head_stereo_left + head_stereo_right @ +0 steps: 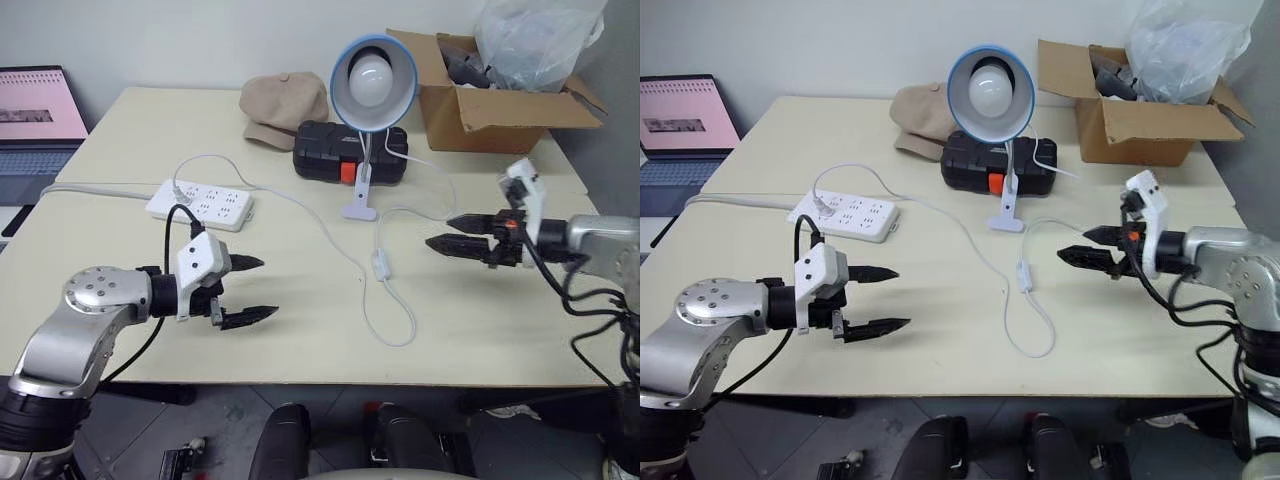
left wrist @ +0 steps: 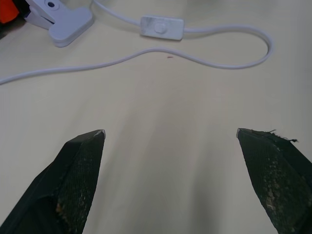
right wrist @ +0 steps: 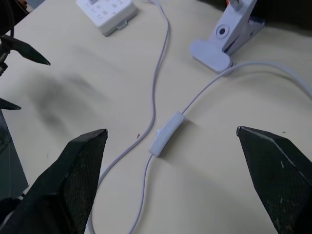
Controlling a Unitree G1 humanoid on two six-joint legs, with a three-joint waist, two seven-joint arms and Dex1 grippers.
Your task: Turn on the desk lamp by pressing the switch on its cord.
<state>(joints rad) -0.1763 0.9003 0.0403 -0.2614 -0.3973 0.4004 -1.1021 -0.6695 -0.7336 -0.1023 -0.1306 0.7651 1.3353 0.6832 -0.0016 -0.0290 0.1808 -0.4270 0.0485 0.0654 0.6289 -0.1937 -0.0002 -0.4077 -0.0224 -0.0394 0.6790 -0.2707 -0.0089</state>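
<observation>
The switch (image 1: 381, 265) will come up freely and leave the desk lamp standing when I lift it, because the cord curves loosely between the switch and the lamp.
The desk lamp (image 1: 372, 80) stands clipped upright at the table's middle back, its light-blue shade and white bulb facing me. Its thin white cord (image 1: 396, 344) loops over the table, and the switch (image 1: 381, 264) lies on that loop in front of the clip base (image 1: 360, 195). My right gripper (image 1: 437, 232) hovers open just right of the switch and points left at it. The switch (image 3: 166, 133) lies between its fingers in the right wrist view. My left gripper (image 1: 268, 288) is open farther left, pointing right, with the switch (image 2: 162, 27) well ahead of it.
A white power strip (image 1: 200, 204) lies left of the lamp. Behind the lamp are a black case (image 1: 350, 152) and a beige cap (image 1: 283, 108). A cardboard box (image 1: 500, 95) holding a plastic bag sits at the back right. A laptop (image 1: 35, 110) stands off the table's left.
</observation>
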